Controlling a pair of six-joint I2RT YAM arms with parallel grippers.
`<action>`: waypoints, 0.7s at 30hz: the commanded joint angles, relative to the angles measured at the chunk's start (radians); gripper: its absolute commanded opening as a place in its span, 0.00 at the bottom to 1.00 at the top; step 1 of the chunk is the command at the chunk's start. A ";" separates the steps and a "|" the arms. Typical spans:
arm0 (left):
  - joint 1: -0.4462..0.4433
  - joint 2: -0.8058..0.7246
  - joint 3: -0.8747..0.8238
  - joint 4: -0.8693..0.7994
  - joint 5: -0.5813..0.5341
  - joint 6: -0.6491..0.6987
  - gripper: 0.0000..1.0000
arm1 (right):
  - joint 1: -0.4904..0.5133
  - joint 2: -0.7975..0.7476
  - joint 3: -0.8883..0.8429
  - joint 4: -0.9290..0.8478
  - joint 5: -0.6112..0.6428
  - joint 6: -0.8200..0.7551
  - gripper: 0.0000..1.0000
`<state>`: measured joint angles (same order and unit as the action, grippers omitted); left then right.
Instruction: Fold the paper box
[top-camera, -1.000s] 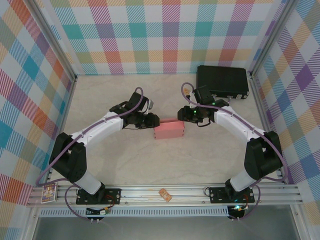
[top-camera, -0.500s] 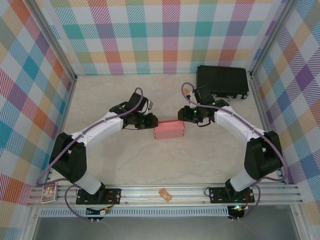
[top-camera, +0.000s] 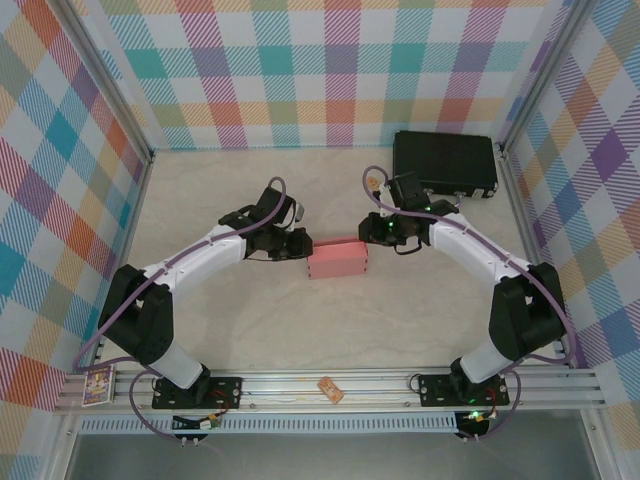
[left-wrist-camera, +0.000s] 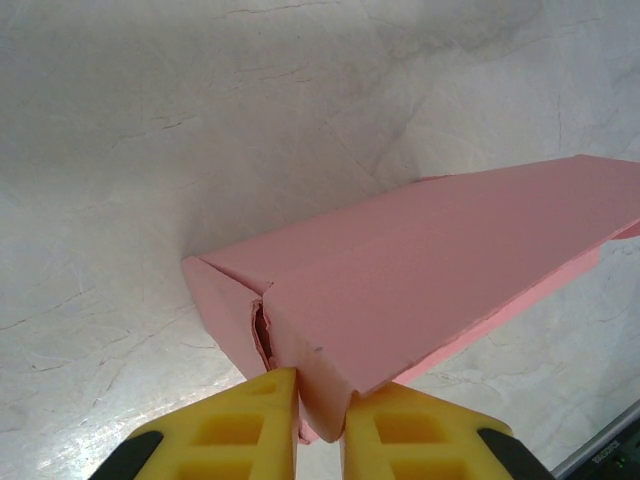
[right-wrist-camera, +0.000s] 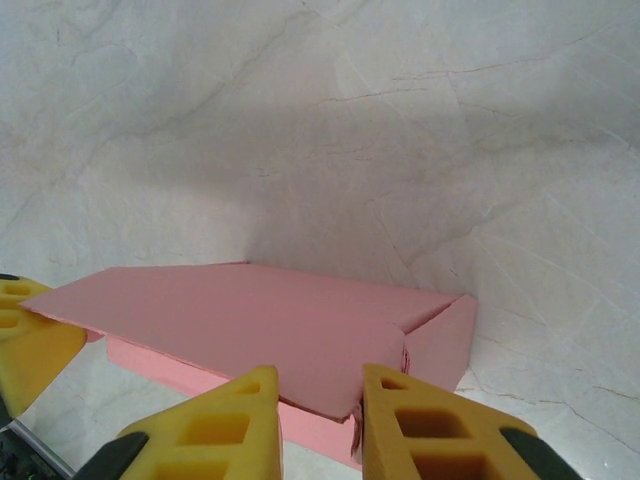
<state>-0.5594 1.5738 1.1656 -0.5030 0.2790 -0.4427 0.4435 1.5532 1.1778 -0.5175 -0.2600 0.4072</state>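
I should open my left gripper, back it off and set its fingers wider around the lid's corner (left-wrist-camera: 354, 382) before closing the lid, because the paper box's corner (left-wrist-camera: 318, 395) buckles between those fingers.
The paper box (top-camera: 338, 260) is a flat salmon-pink rectangular box lying mid-table between my two arms. My left gripper (top-camera: 303, 244) is at its left end. In the left wrist view, the left gripper (left-wrist-camera: 322, 388) is shut on a corner of the paper box (left-wrist-camera: 450, 260), whose card buckles between the yellow fingers (left-wrist-camera: 250, 420). My right gripper (top-camera: 368, 232) is at the box's right end. In the right wrist view, the right gripper (right-wrist-camera: 320, 388) straddles the lid corner of the paper box (right-wrist-camera: 250, 320) with a narrow gap; the right-hand finger (right-wrist-camera: 415, 420) touches the box's end edge.
A black hard case (top-camera: 445, 163) lies at the back right, behind the right arm. A small card (top-camera: 330, 389) rests on the front rail, and another (top-camera: 97, 385) lies at the front left. Checked walls enclose the table on three sides.
Both grippers' jaws have narrowed at the box's ends. The left has pinched the corner. The box and the arms have barely moved.
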 joint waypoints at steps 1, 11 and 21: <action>0.005 -0.007 -0.017 -0.029 0.022 0.020 0.17 | 0.002 -0.010 -0.039 -0.047 -0.012 -0.013 0.21; 0.004 -0.020 -0.026 -0.046 0.020 0.041 0.17 | 0.001 -0.015 -0.058 -0.061 -0.001 -0.028 0.20; 0.003 -0.029 -0.029 -0.071 0.027 0.068 0.21 | 0.002 -0.011 -0.065 -0.069 0.001 -0.034 0.21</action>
<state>-0.5598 1.5734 1.1538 -0.5346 0.2813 -0.3958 0.4438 1.5394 1.1381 -0.5201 -0.2707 0.3874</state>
